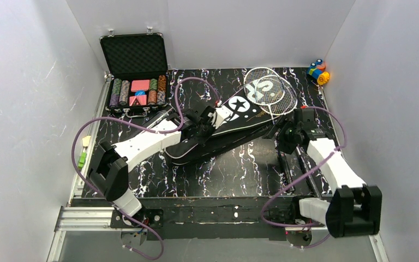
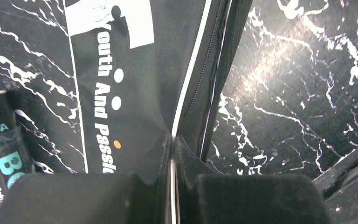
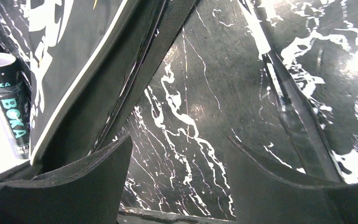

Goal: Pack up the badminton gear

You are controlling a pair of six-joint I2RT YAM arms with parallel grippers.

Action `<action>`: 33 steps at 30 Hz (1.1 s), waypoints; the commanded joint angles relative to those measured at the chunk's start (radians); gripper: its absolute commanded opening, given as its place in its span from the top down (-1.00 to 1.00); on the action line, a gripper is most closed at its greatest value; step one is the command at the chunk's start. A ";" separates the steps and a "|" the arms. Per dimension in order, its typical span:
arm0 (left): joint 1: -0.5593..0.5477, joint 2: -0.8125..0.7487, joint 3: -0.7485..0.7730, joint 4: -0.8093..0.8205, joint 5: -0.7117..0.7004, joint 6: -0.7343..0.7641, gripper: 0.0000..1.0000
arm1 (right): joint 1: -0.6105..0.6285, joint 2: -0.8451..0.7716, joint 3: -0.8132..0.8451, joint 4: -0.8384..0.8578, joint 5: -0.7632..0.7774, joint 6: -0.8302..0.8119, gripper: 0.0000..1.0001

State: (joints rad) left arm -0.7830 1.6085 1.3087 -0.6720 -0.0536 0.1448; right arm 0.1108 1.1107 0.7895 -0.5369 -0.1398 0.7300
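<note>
The racket heads (image 1: 266, 94) are on top of the bag's far end, and my left gripper is holding the bag's white-piped edge. Next, my right gripper grabs a racket shaft (image 1: 272, 114) and moves it to the side.
The black racket bag (image 1: 218, 131) lies diagonally across the middle of the table. Two silver-framed racket heads (image 1: 270, 88) lie on top of its far right end. My left gripper (image 1: 210, 121) is shut on the bag's white-piped edge (image 2: 182, 93), with the piping pinched between the jaws (image 2: 173, 140). My right gripper (image 1: 285, 134) is open and empty just above the table, right of the bag (image 3: 74, 70); its fingertips (image 3: 179, 144) stand wide apart. The dark tube with teal lettering (image 2: 4, 163) lies beside the bag and also shows in the right wrist view (image 3: 9, 109). No shuttlecocks are in view.
An open black case of poker chips (image 1: 136, 71) stands at the back left. Colourful toy blocks (image 1: 319, 71) sit in the back right corner. Small green and yellow pieces (image 1: 83, 150) lie off the table's left edge. White walls close in three sides.
</note>
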 commanded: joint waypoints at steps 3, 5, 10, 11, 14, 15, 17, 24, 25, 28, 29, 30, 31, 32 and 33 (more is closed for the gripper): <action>-0.003 -0.107 -0.061 -0.035 -0.015 -0.014 1.00 | 0.004 0.183 0.066 0.217 -0.102 0.101 -0.61; 0.000 -0.121 -0.076 -0.036 -0.010 -0.011 1.00 | 0.017 0.238 0.085 0.268 -0.122 0.141 -0.60; 0.001 -0.139 -0.082 -0.044 0.021 -0.012 1.00 | 0.076 0.363 0.150 0.333 -0.091 0.207 -0.58; 0.001 -0.141 -0.081 -0.046 0.027 -0.011 1.00 | 0.084 0.385 0.158 0.346 -0.087 0.221 -0.55; 0.001 -0.149 -0.079 -0.046 0.029 -0.013 1.00 | 0.102 0.451 0.182 0.371 -0.091 0.250 -0.47; -0.001 -0.153 -0.079 -0.048 0.029 -0.012 1.00 | 0.110 0.469 0.188 0.372 -0.088 0.257 -0.44; 0.001 -0.156 -0.081 -0.048 0.033 -0.012 1.00 | 0.123 0.494 0.197 0.377 -0.076 0.268 -0.38; 0.001 -0.170 -0.084 -0.061 0.084 -0.008 1.00 | 0.137 0.531 0.193 0.430 -0.056 0.305 0.10; 0.001 -0.172 -0.084 -0.062 0.094 -0.009 1.00 | 0.139 0.534 0.192 0.437 -0.055 0.310 0.23; 0.001 -0.164 -0.087 -0.062 0.124 -0.009 1.00 | 0.151 0.534 0.197 0.452 -0.055 0.314 0.59; 0.001 -0.156 -0.087 -0.058 0.129 -0.009 1.00 | 0.156 0.533 0.198 0.451 -0.056 0.312 0.68; -0.001 -0.146 -0.085 -0.055 0.135 -0.008 1.00 | 0.162 0.530 0.201 0.450 -0.054 0.311 0.74; -0.002 -0.129 -0.080 -0.051 0.138 -0.007 0.96 | 0.167 0.526 0.201 0.448 -0.052 0.310 0.77; -0.002 -0.112 -0.071 -0.047 0.145 -0.007 0.82 | 0.171 0.522 0.198 0.448 -0.051 0.312 0.81; -0.002 -0.097 -0.057 -0.040 0.150 -0.008 0.65 | 0.176 0.514 0.196 0.450 -0.050 0.313 0.82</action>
State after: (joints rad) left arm -0.7864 1.5021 1.2232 -0.7353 0.0391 0.1394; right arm 0.2604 1.6371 0.9482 -0.1398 -0.1917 1.0302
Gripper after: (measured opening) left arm 0.047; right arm 0.111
